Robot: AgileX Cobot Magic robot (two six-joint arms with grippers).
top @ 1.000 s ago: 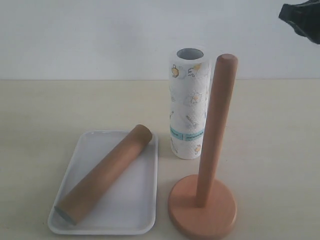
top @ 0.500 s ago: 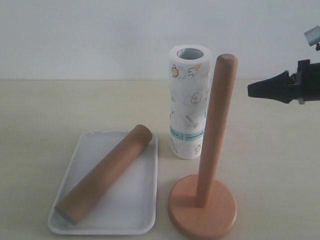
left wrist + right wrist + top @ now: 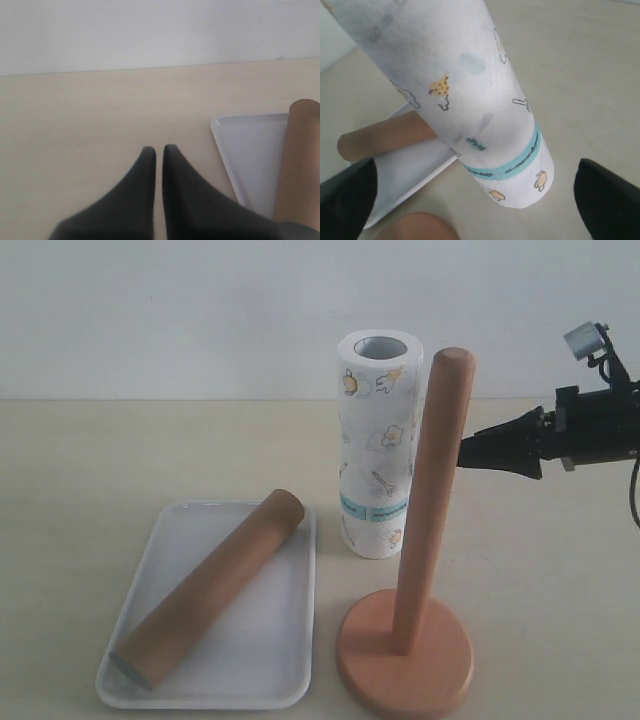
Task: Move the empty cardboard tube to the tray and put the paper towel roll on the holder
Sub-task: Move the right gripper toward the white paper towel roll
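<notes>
The paper towel roll's open core [image 3: 381, 347] seems bigger across than the holder's post. I expect the roll [image 3: 377, 450] to slip down to the holder's base when I lower it.
The empty cardboard tube [image 3: 210, 590] lies slantwise in the white tray [image 3: 270, 665] at the front left. To the right of the tray's far corner, the paper towel roll [image 3: 377, 440] stands upright on the table. The wooden holder [image 3: 436, 490] stands bare in front of the roll and to its right. My right gripper [image 3: 470, 452] hovers level at mid-height to the right of the roll, beside the post. Its fingers [image 3: 350, 200] are open wide, with the roll [image 3: 465, 85] ahead between them and not touched. My left gripper [image 3: 159, 150] is shut and empty above bare table, beside the tray [image 3: 250, 145] and tube [image 3: 299, 160].
The holder's round base [image 3: 405, 655] sits close to the tray's right rim near the table's front edge. A plain white wall backs the table. The right wrist view also catches the tube [image 3: 385, 137], the tray [image 3: 405, 175] and the edge of the holder's round base [image 3: 417, 227].
My right gripper has come down from the upper right corner and moved left toward the roll, stopping beside the post. The roll, the tube, the tray and the holder have not moved.
</notes>
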